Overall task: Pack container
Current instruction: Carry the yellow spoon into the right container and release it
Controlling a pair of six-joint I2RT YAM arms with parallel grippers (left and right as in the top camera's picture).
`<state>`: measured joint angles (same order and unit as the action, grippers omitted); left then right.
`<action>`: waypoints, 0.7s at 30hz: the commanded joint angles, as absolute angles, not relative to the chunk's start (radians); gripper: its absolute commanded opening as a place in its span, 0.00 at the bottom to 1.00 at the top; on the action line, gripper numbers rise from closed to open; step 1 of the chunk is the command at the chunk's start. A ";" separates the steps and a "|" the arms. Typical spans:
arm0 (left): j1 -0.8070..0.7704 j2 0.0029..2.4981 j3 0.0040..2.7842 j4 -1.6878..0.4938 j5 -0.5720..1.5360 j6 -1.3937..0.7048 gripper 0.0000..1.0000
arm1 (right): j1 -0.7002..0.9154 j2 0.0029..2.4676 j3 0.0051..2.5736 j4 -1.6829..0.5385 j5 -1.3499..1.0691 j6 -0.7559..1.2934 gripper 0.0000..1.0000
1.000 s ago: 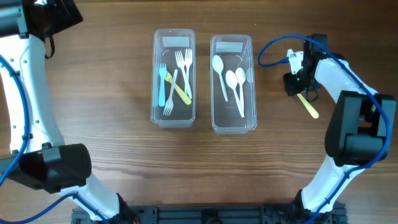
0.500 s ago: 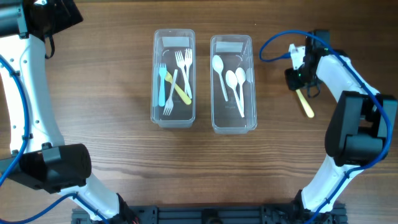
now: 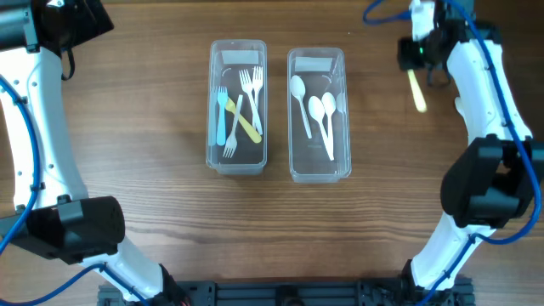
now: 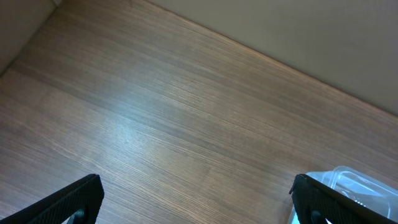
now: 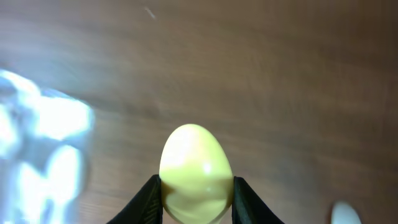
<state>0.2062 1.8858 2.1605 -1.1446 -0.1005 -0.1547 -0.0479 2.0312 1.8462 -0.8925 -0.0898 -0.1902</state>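
The yellow spoon's handle (image 3: 417, 93) lines up with the long white-spoon container, so my right gripper should go on moving toward the container before it lets go above the white spoons (image 3: 320, 119).
My right gripper (image 3: 414, 61) is shut on a yellow spoon (image 3: 416, 92), held off the table at the back right; its bowl (image 5: 196, 172) sits between the fingers in the right wrist view. Two clear containers stand mid-table: the left container (image 3: 212, 102) holds several forks, the right container (image 3: 293, 127) holds three white spoons. The right container shows blurred at the left of the right wrist view (image 5: 37, 155). My left gripper (image 4: 196, 202) is open and empty over bare wood, high at the far left, with a container corner (image 4: 348, 183) at its right finger.
A blue cable (image 3: 382, 10) loops off the right arm near the table's back edge. A small white object (image 5: 343, 214) shows at the bottom right of the right wrist view. The wall edge (image 4: 261, 37) runs behind the table.
My right gripper has lifted the yellow spoon and carried it toward the back of the table. The left arm has not moved.
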 commanded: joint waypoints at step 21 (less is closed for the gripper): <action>0.212 1.882 2.161 -1.142 -0.106 -0.139 1.00 | 0.294 2.024 1.836 -0.979 -0.181 0.057 0.15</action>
<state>0.2062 1.8858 2.1605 -1.1446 -0.1009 -0.1547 0.2920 2.0308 1.8832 -0.9936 -0.1654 0.0151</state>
